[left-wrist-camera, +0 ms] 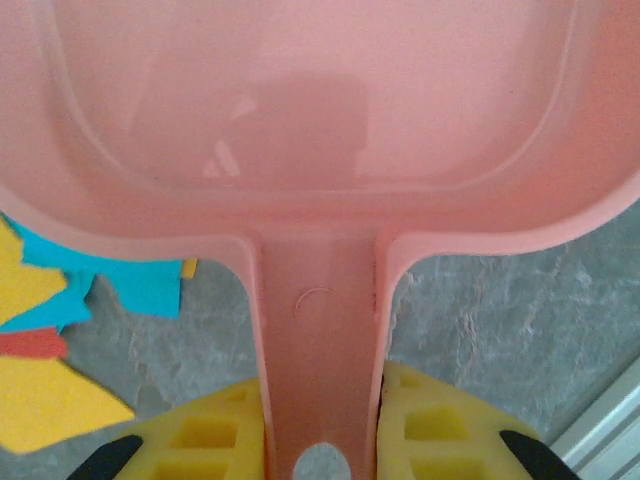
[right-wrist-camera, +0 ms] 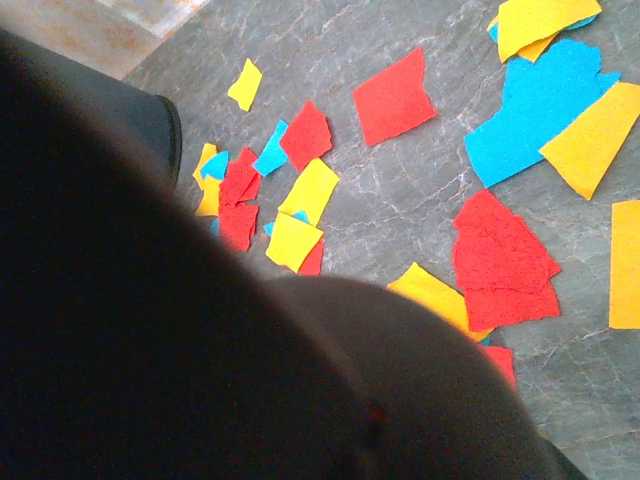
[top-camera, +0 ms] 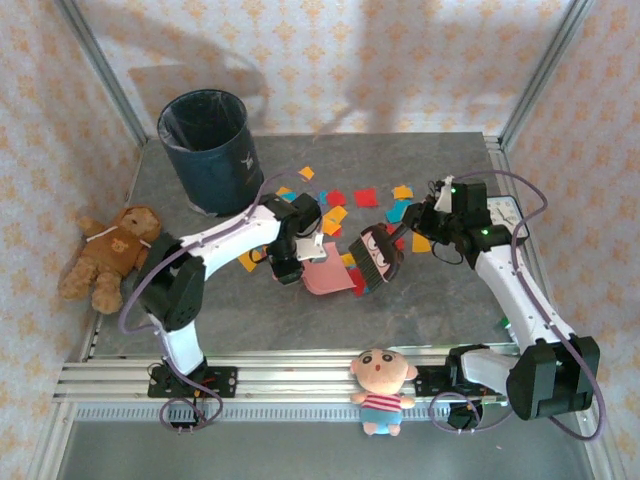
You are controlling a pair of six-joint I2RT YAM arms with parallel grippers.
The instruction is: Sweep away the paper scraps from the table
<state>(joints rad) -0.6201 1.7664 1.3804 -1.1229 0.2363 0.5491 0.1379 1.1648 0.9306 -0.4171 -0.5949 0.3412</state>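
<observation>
The brush is close to the pink dustpan and has red scraps behind it. Next, my right gripper pulls the brush back past them before it sweeps.
The pink dustpan (top-camera: 325, 277) lies on the table (top-camera: 440, 300) near the middle. My left gripper (top-camera: 306, 256) is shut on its handle. In the left wrist view the handle (left-wrist-camera: 320, 330) runs between my yellow fingers (left-wrist-camera: 440, 425), and the gripper (left-wrist-camera: 320, 425) clamps it; the pan's tray (left-wrist-camera: 320, 110) looks bare. Just right of the pan, my right gripper (top-camera: 405, 238) is shut on a dark brush (top-camera: 377, 257), whose blurred dark bulk (right-wrist-camera: 200, 330) hides the fingers. Paper scraps (top-camera: 336, 214) in red, yellow, orange and blue lie behind and between both tools (right-wrist-camera: 505, 255) (left-wrist-camera: 45, 405).
A dark blue bin (top-camera: 208, 150) stands at the table's back left corner. A brown teddy bear (top-camera: 110, 255) lies off the left edge. A small doll (top-camera: 381, 385) sits on the silver front rail (top-camera: 280, 378). A rail edge (left-wrist-camera: 610, 420) runs well in front of the dustpan handle.
</observation>
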